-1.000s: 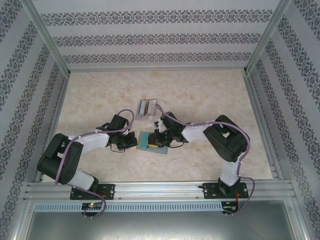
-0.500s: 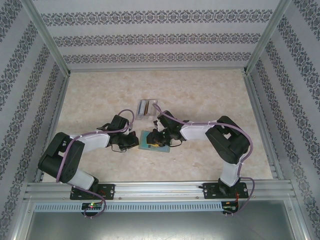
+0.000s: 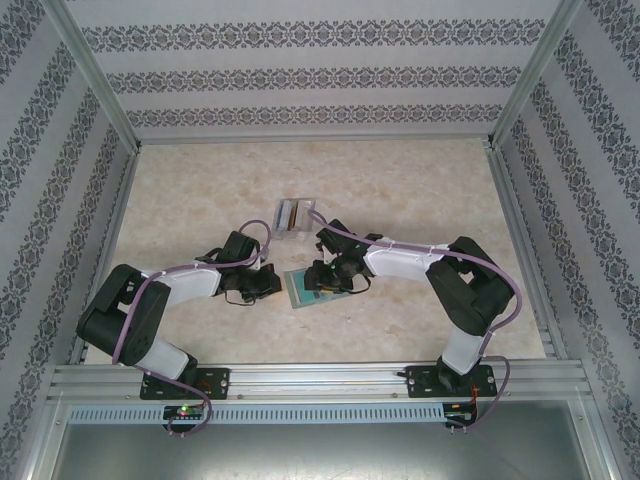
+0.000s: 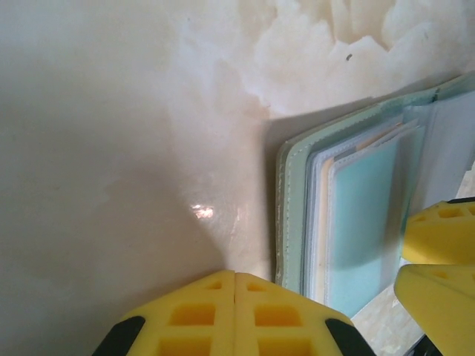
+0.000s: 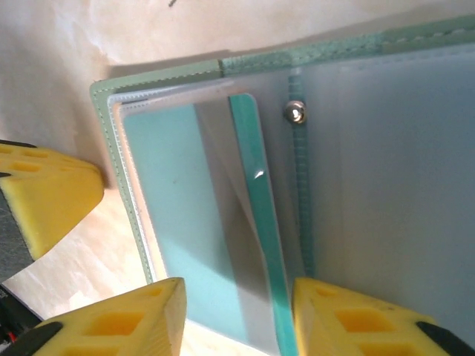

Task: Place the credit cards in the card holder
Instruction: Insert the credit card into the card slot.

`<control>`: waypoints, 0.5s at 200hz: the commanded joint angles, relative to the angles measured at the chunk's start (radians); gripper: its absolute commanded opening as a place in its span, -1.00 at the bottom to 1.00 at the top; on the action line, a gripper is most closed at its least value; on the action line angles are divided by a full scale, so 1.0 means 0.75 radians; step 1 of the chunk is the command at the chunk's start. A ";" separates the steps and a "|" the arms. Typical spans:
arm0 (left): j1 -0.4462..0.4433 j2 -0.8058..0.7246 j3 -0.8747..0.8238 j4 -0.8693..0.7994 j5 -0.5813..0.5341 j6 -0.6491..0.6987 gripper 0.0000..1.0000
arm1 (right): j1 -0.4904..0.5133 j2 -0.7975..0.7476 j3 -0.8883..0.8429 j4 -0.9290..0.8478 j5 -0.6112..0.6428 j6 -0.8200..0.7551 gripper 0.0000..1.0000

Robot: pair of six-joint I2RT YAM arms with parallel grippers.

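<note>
My right gripper should turn the open card holder square before my left gripper folds the side with the teal-green card over the empty side, because the holder is crooked beside my left gripper.
The grey-green card holder lies open on the table between both grippers, its light blue pockets facing up. A teal-green credit card lies flat, partly in a clear pocket by the spine. My right gripper hovers over the holder's near edge, open, its fingers either side of that card and the right fingertip close beside it. My left gripper is shut on nothing, resting on the table just left of the holder's stitched edge. In the top view the left gripper and right gripper flank the holder.
A clear slotted rack with brownish stripes stands just behind the holder. Aluminium frame rails and patterned walls enclose the marbled table. The right gripper's yellow fingers show at the holder's far side in the left wrist view.
The right gripper's jaws have spread apart over the holder and the right arm has shifted slightly right. The holder now lies flatter and more exposed. The left gripper has stayed shut in place.
</note>
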 commanded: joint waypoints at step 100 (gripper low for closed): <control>-0.037 0.082 -0.008 0.127 0.075 -0.071 -1.00 | 0.108 0.079 0.153 -0.070 0.020 -0.080 -0.35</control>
